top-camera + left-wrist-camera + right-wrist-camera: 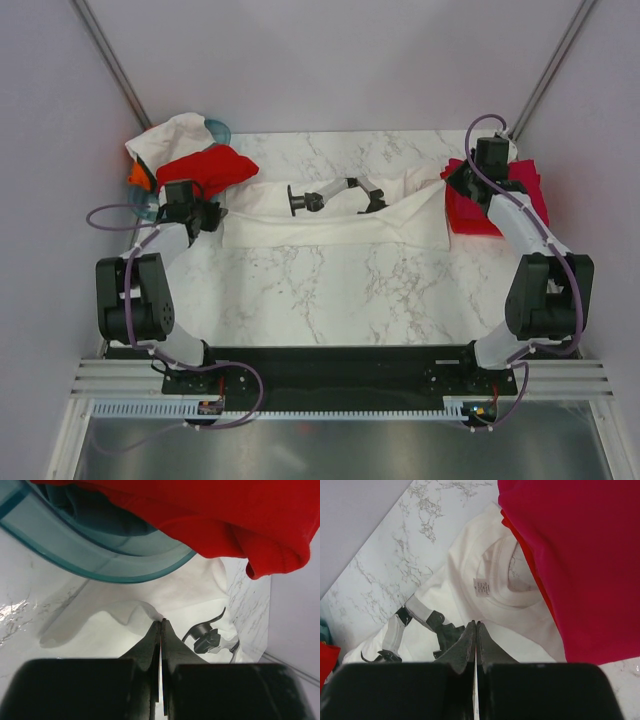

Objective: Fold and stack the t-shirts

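The white t-shirt stretched straight [335,228] is between both grippers, so my right gripper should next move its held end outward toward the collar [503,574] and let go there.
A large white t-shirt [330,222] with a black-and-grey robot-arm print lies stretched across the back of the table between my two grippers. My left gripper [214,213] is shut on its left edge; in the left wrist view the cloth [110,630] peaks up into the closed tips [162,621]. My right gripper [452,181] is shut on its right end, close to the collar [500,580], with the tips [476,623] pressed together. A bright red shirt [205,166] hangs over the basket. A folded crimson-pink shirt [500,200] lies at the right, also in the right wrist view [580,555].
A teal plastic basket [100,565] stands at the back left [218,128], holding the red shirt [200,510], a white cloth [170,135] and an orange one [138,176]. The marble table [330,290] runs forward to the arm bases. Walls close in on both sides.
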`<state>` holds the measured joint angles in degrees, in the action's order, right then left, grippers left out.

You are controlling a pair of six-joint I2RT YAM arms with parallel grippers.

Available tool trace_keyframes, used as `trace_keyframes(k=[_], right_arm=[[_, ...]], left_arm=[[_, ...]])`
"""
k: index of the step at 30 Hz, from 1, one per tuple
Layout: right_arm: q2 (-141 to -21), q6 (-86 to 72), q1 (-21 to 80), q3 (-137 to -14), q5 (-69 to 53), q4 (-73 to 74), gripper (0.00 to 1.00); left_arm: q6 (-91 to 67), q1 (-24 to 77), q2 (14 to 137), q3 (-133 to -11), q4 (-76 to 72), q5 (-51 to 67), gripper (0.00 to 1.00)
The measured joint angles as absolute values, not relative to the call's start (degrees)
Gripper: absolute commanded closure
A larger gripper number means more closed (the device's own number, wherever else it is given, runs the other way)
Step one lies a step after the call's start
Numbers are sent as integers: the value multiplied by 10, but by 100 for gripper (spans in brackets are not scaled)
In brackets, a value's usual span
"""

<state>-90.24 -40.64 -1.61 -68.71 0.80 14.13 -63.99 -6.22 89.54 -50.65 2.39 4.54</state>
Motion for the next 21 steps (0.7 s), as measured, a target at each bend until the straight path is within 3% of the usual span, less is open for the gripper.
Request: trace_keyframes(k=[21], right_arm=[[-1018,-385,5,-800,35,154,100]], left_arm=[[-666,-50,932,-519,1,29,98]])
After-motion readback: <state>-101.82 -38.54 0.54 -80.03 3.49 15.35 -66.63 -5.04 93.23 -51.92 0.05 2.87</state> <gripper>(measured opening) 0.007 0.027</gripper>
